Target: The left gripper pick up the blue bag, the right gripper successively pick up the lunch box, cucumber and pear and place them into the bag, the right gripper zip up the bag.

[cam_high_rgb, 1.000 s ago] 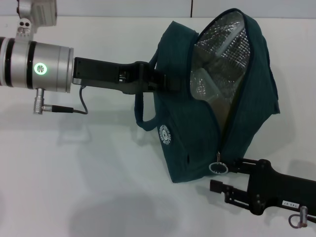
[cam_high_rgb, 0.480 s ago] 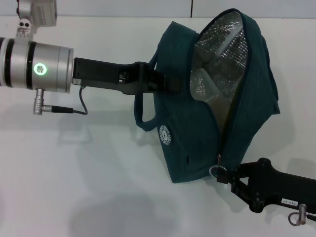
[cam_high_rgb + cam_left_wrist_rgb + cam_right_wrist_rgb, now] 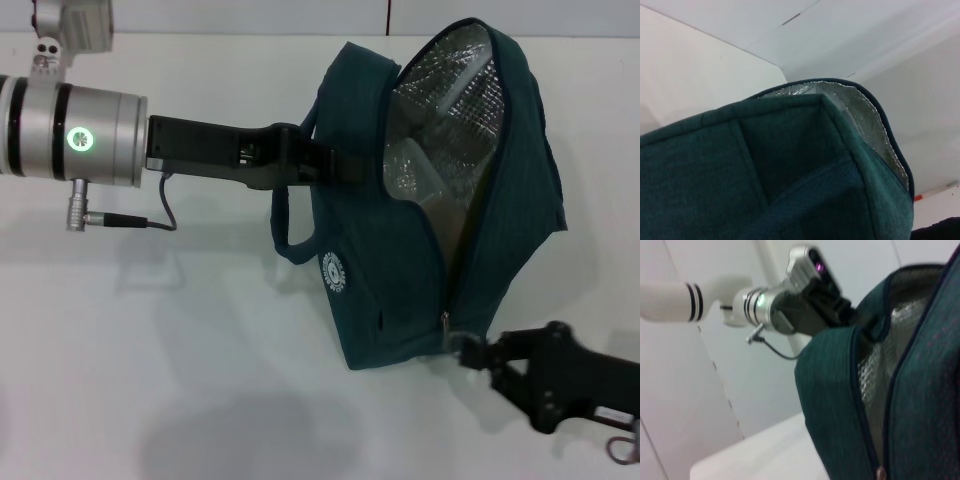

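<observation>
Next, I open my left gripper, because it is clamping the bag's upper edge [image 3: 384, 160] along the zipper's path. It should then steady the bag's side lower down [image 3: 348, 248] while my right gripper zips.
The blue bag [image 3: 390, 270] hangs tilted above the white table, its zipper open and the silver foil lining [image 3: 450, 90] showing. My left gripper [image 3: 335, 165] is shut on the bag's upper edge beside a loop handle [image 3: 285, 230] and holds it up. My right gripper [image 3: 468, 350] is at the bag's lower corner, shut on the ring zipper pull [image 3: 453, 342] at the low end of the zipper. A pale clear shape [image 3: 412, 172] inside the opening looks like the lunch box. The cucumber and pear are hidden. The right wrist view shows the bag [image 3: 835, 405] and the left gripper [image 3: 847, 310].
The white table [image 3: 150, 350] stretches to the left and front of the bag. The bag's fabric [image 3: 765, 190] and foil rim [image 3: 865, 117] take up about the lower half of the left wrist view. A wall stands behind the table.
My right gripper was open beside the zipper ring. It has closed on the ring at the bag's corner and shifted slightly right. The left arm and bag have stayed put.
</observation>
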Controlling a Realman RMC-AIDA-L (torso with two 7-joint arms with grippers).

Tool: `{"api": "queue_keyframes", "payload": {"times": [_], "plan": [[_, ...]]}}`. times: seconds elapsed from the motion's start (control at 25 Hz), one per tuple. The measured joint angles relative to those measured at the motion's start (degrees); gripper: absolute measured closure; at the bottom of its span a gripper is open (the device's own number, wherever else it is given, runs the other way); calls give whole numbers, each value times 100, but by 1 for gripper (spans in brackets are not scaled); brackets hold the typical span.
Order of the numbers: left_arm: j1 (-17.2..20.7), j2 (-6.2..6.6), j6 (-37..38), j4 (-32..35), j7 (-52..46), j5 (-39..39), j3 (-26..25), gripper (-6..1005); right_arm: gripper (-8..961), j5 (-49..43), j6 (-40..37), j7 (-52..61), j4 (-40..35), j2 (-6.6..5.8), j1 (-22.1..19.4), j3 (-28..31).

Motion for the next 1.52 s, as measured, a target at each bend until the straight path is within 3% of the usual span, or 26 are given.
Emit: {"api": "queue_keyframes", "payload": {"times": [0.24,0.68,0.88,1.32,1.52], "plan": [[0,0,-7,0,1,-2,-1,953,938,-23,-822,-69,-63,-31,-307,865],[110,-52,-27,1,524,-107,-7,953,939,21,-955,-132,-68,50,30,928],[319,-61,-73,0,935,-523,-11,792,939,157,-1065,-132,-70,53,65,932],[876,-81,-26,-43,2133,-1575,-8,579,938,522,-1123,-191,-526,65,106,880],[1119,-80,180,-44,2621,-1734,-5,384,938,826,-1137,-196,-670,82,258,866]]}}
